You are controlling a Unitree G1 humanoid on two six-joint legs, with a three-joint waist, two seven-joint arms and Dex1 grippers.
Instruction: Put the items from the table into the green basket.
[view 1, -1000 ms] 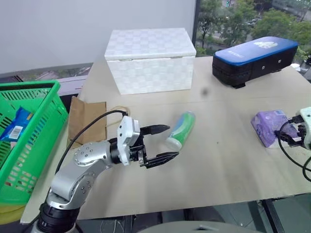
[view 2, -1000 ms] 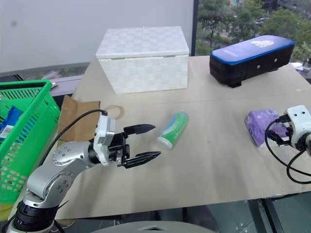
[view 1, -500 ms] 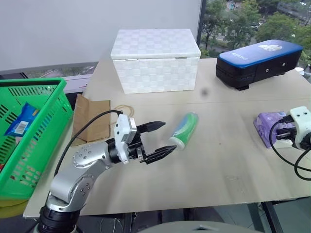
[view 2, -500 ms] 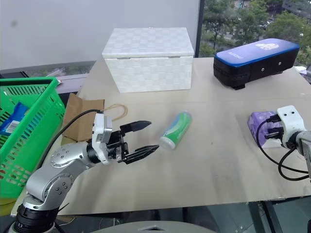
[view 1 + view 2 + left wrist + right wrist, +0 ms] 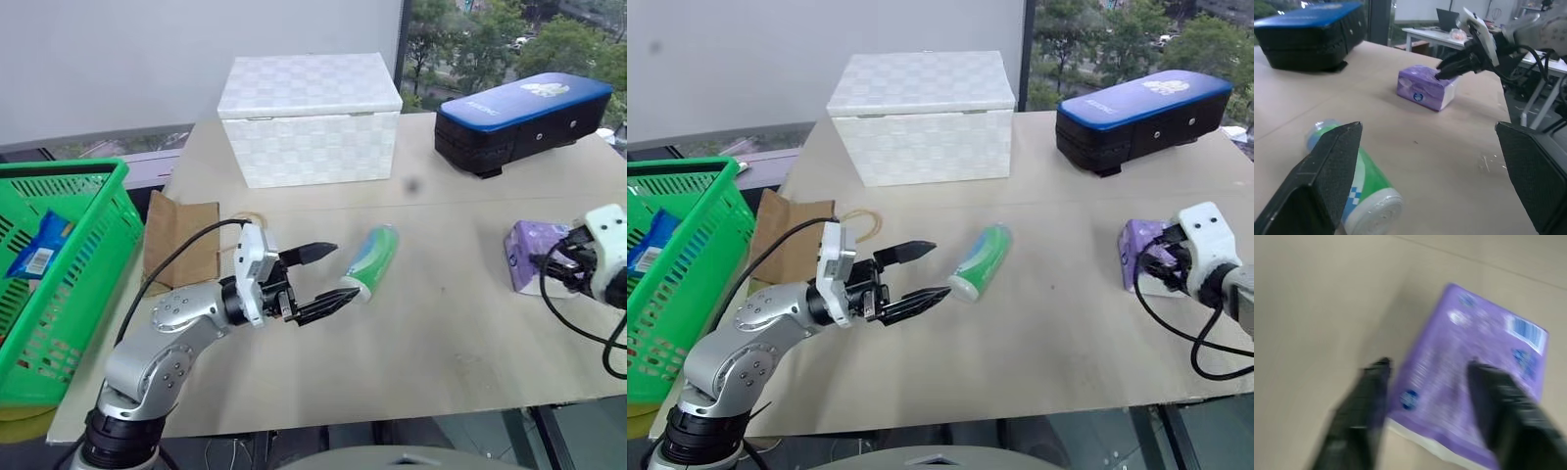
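Observation:
The purple tissue packet is a long way from the green basket (image 5: 59,269), so my right gripper should pick up the packet (image 5: 527,250) and pass it to my left gripper.
A green-and-white canister (image 5: 370,262) lies on its side in the middle of the beige table (image 5: 441,338). My left gripper (image 5: 338,272) is open and level, its fingertips just short of the canister's white cap. At the right edge lies the purple tissue packet (image 5: 524,257). My right gripper (image 5: 1427,364) is open over the packet's near end, one finger (image 5: 1371,382) beside its edge and the other (image 5: 1493,387) above its top. The green basket (image 5: 69,168) stands off the table's left side.
A white woven box (image 5: 309,117) and a black-and-blue case (image 5: 519,117) stand at the back of the table. A brown paper bag (image 5: 181,240) lies flat near the basket. A blue packet (image 5: 39,245) is inside the basket.
My right gripper has moved left, from beside the purple packet to over its near end. The left gripper has stayed open by the canister.

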